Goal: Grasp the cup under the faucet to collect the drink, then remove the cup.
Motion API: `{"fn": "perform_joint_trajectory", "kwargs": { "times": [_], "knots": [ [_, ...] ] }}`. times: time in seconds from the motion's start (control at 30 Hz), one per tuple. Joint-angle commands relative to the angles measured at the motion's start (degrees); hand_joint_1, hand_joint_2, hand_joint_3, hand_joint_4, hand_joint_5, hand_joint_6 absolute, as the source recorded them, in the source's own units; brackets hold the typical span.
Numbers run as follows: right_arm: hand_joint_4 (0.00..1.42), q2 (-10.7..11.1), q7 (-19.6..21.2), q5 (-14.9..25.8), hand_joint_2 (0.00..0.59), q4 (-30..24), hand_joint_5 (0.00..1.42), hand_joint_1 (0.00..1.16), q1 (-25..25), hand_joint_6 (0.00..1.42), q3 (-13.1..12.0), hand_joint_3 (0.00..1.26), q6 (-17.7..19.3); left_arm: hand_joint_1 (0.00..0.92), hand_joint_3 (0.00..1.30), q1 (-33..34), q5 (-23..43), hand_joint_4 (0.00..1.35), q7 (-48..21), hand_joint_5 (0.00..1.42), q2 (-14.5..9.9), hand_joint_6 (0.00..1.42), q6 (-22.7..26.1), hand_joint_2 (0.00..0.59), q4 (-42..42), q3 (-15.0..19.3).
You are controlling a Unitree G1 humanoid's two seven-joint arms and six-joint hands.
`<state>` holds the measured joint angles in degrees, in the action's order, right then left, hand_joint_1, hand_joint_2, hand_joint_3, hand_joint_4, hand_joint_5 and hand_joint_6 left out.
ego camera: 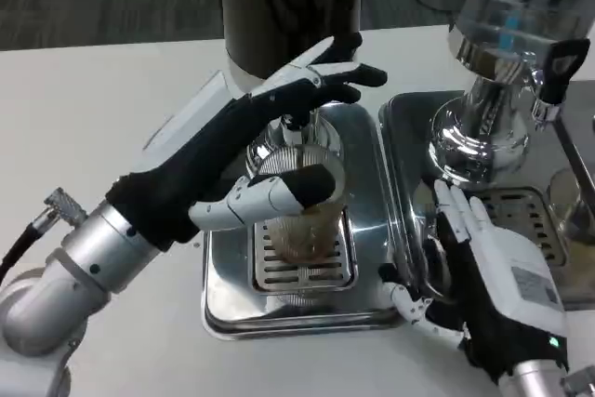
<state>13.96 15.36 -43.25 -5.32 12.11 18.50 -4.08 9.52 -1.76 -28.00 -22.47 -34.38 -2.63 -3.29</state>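
Observation:
My gripper will lift the cup out with a shallow drink in it, well below the cup's rim, because amber liquid (305, 237) shows low behind the cup's clear side (314, 157).
A clear plastic cup (314, 228) stands on the slotted grate of a steel drip tray (232, 309), right under the small faucet (296, 124) of a dark drink dispenser (288, 6). Some amber liquid seems to sit low in the cup. My left hand (237, 151) is at the faucet, above the cup: the thumb crosses the cup's front, and the fingers (339, 72) reach past its far side by the faucet. My right hand (488, 262) lies at the lower right with its fingers spread, holding nothing, by the seam between the two trays.
A second, silver dispenser (497, 72) with a black tap handle (565, 67) stands at the right on its own steel tray (409, 127). White table (102, 90) stretches to the left and along the front.

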Motion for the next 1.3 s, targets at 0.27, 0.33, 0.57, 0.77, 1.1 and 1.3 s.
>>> {"fn": "perform_joint_trajectory", "kwargs": {
  "times": [0.27,0.33,0.57,0.77,1.1,1.3],
  "knots": [
    [0.00,1.0,-7.3,11.4,0.186,3.1,0.00,0.46,-5.9,0.12,-3.8,0.00,5.5,0.000,0.27,-1.3,-2.5,0.05,0.6,0.24,-1.6,0.22,-1.8,0.108,-0.1,-2.7],
    [0.00,1.4,-10.4,11.7,0.176,4.2,0.00,0.44,-8.3,0.07,-3.7,0.00,4.2,0.000,0.27,-1.3,-2.3,0.05,0.9,0.24,-1.7,0.22,-1.7,0.108,-0.1,-2.7],
    [0.00,0.5,-16.4,16.4,0.177,6.5,0.00,0.43,-12.3,0.00,-4.6,0.00,2.9,0.000,0.27,-1.6,-1.7,0.05,1.6,0.24,-1.7,0.22,-1.0,0.109,1.0,-2.7],
    [0.00,0.5,-16.7,16.4,0.182,8.1,0.00,0.42,-15.3,0.00,-4.9,0.00,3.2,0.000,0.28,-2.3,-1.0,0.07,2.1,0.25,-1.5,0.22,-0.1,0.110,2.5,-2.6],
    [0.00,-0.5,-18.7,17.2,0.183,11.7,0.00,0.42,-18.8,0.00,-3.4,0.00,3.8,0.000,0.30,-3.7,-1.4,0.08,2.9,0.25,-1.5,0.22,1.3,0.110,4.6,-2.8],
    [0.00,-1.5,-19.0,18.8,0.184,13.5,0.00,0.40,-19.7,0.00,-3.8,0.00,3.8,0.000,0.30,-4.4,-1.4,0.08,3.3,0.25,-1.5,0.22,1.8,0.111,5.3,-2.7]
  ]
}}
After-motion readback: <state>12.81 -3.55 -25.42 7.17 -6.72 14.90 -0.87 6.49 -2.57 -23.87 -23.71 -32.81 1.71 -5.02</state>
